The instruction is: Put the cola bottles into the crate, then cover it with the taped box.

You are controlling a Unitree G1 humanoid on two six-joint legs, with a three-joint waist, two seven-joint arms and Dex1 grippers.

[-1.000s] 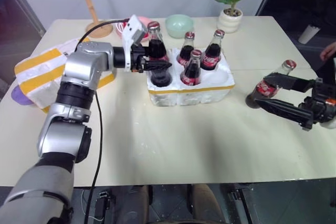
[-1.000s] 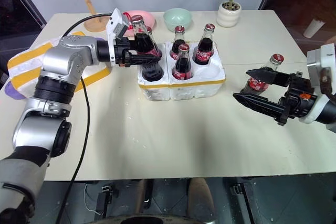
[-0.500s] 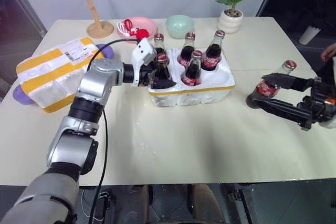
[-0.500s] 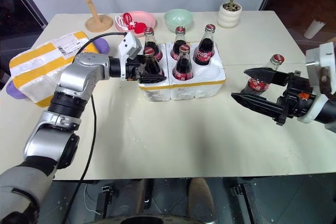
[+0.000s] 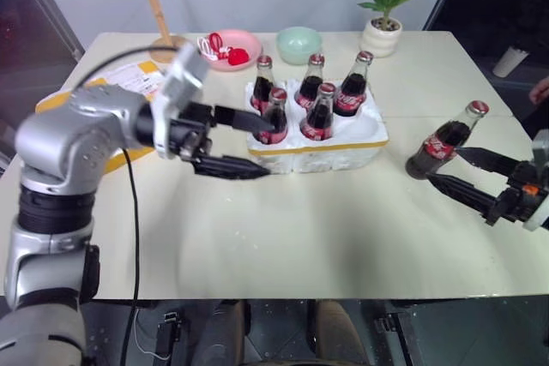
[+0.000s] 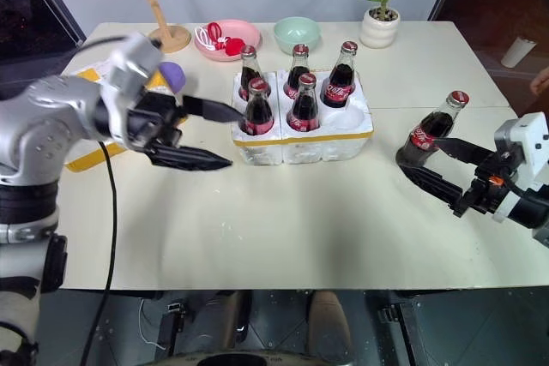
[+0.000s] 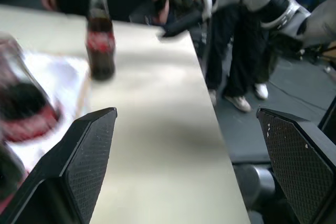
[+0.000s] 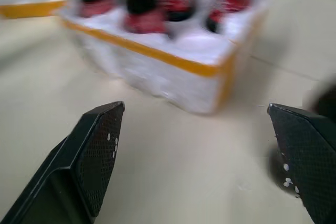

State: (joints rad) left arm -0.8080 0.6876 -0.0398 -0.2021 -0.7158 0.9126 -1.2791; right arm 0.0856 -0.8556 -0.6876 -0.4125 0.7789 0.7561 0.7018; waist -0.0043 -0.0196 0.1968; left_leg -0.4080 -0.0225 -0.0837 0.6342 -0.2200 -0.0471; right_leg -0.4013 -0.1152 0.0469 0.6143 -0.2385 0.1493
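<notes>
The cola bottle (image 5: pixel 446 140) outside the crate is far away from my left gripper, so next my right gripper puts that bottle into the empty well (image 5: pixel 350 129) before covering the crate.
The crate (image 5: pixel 319 149), a low white foam tray with a yellow band, holds several cola bottles such as the front-left one (image 5: pixel 276 115); its front-right well is empty. My left gripper (image 5: pixel 269 150) stands open just left of the crate, empty, apart from the bottles. Another cola bottle (image 5: pixel 441 140) stands on the table to the right. My right gripper (image 5: pixel 443 166) is open with its fingertips near that bottle, well above its base. The taped box (image 5: pixel 135 80) lies at the far left, mostly hidden behind my left arm.
At the back stand a pink bowl (image 5: pixel 228 45), a green bowl (image 5: pixel 298 41), a potted plant (image 5: pixel 382 16) and a wooden rack (image 5: pixel 158 6). A purple object (image 6: pixel 172 77) lies by the box. A person's hand (image 5: pixel 540 88) shows at the right edge.
My left gripper lowered a bottle into the crate's front-left well, opened and drew back to the left. My right gripper slid back to the right, so the loose bottle now sits at its fingertips.
</notes>
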